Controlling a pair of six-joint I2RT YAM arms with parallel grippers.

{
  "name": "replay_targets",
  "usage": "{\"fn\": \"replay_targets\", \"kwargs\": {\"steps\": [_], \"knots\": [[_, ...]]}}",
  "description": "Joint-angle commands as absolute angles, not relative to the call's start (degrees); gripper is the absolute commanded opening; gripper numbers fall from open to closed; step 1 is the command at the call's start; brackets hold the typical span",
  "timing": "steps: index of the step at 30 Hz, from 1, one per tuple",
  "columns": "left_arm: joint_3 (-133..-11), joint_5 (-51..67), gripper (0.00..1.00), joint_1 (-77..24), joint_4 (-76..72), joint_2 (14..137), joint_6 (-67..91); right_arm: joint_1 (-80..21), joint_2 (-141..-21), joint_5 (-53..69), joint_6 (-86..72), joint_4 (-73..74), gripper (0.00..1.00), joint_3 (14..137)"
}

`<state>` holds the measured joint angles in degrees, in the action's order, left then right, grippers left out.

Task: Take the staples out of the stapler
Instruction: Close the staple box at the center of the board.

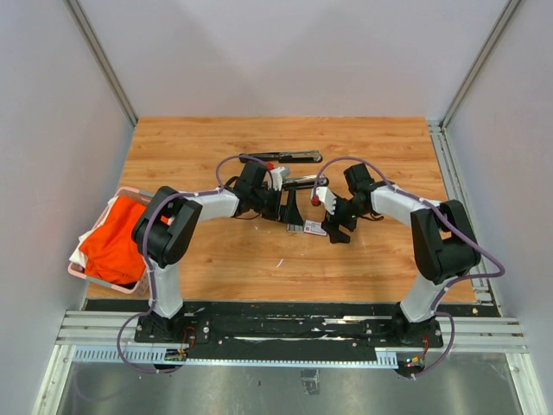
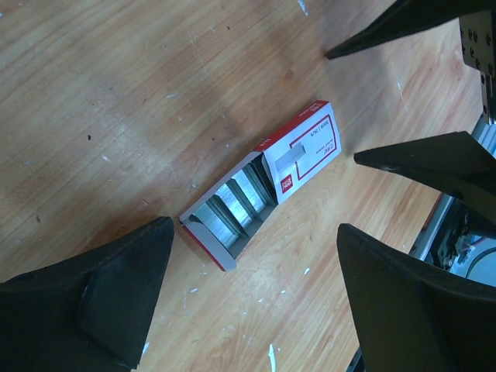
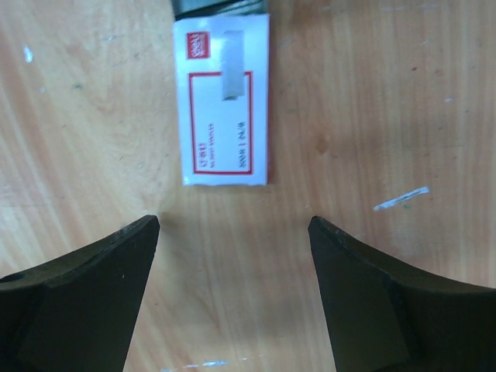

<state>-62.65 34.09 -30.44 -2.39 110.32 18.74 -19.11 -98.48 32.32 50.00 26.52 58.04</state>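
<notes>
Next, my right gripper takes hold of the box's sleeve (image 1: 313, 227) and keeps it still first, because the box lies loose with its tray pulled out (image 1: 295, 228) under my left gripper.
The black and silver stapler (image 1: 292, 156) lies on the wooden table behind both arms, with a silvery part (image 1: 304, 181) just in front of it. Whether staples sit inside it cannot be seen. A small white-and-red box (image 2: 306, 151) lies between the grippers with its tray (image 2: 221, 248) pulled out, and silvery-grey staples (image 2: 232, 203) lie in rows in that tray. My left gripper (image 2: 256, 229) hovers open just over the tray end, holding nothing. On the box's other side my right gripper (image 3: 234, 221) is open and empty, the box (image 3: 225, 101) just ahead of its tips.
A pink basket (image 1: 97, 282) with an orange cloth (image 1: 117, 242) hangs off the table's left edge. A metal rail (image 1: 449, 173) runs along the right edge. My right gripper's fingers (image 2: 434, 167) reach into the left wrist view close to the box.
</notes>
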Motion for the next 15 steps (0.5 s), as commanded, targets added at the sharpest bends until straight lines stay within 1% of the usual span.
{"fn": "replay_targets", "kwargs": {"steps": [1, 5, 15], "knots": [[-60.18, 31.57, 0.93, -29.88, -0.83, 113.32, 19.16, -21.53, -100.45, 28.65, 51.31, 24.16, 0.81, 61.04], [-59.21, 32.36, 0.91, -29.84, -2.63, 113.61, 19.4, -23.37, -103.4, 26.13, 50.07, 25.09, 0.81, 63.57], [-58.53, 33.27, 0.87, -29.86, -4.83, 114.99, 20.41, -25.96, -105.15, 28.0, 47.71, 29.49, 0.78, 66.69]]}}
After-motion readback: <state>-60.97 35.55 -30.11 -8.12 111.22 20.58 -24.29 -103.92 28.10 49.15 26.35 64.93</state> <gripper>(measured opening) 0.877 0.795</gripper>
